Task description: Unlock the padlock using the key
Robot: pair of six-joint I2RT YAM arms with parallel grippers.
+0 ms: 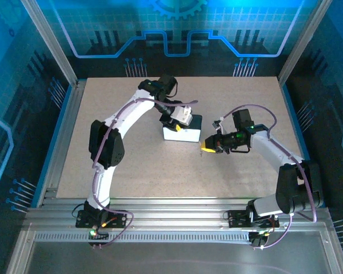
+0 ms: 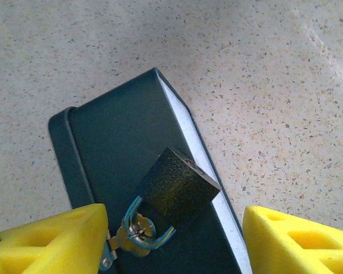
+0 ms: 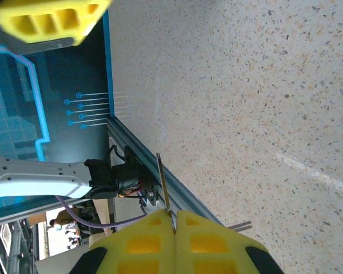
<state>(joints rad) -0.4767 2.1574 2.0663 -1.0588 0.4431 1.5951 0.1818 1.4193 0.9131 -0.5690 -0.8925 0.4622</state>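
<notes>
Next, I grip the padlock body [image 2: 174, 191] with my left gripper and turn it together with the tin toward my right gripper, because the padlock's keyhole end [image 2: 195, 167] is at an angle to the key's line.
A black padlock [image 2: 178, 189] lies on the dark blue tin [image 2: 111, 145], its blue-tinted shackle [image 2: 138, 231] hooked through the tin's metal hasp. My left gripper [image 2: 174, 248] hovers over it, open, one yellow finger [image 2: 48, 242] beside the shackle and the other off the tin's edge, neither touching the lock. From above, the left gripper [image 1: 183, 117] sits over the tin [image 1: 183, 135]. To its right, my right gripper [image 1: 207, 146] points at the tin. In the right wrist view, the right gripper [image 3: 174, 220] is shut on the key [image 3: 164, 184], whose thin blade sticks out edge-on between the pads.
The speckled beige tabletop [image 1: 131, 171] surrounds the tin. Aluminium rails [image 1: 177, 220] run along the near edge, and a blue-lit frame [image 1: 63, 120] borders the left side. Open table lies between the right gripper and the tin.
</notes>
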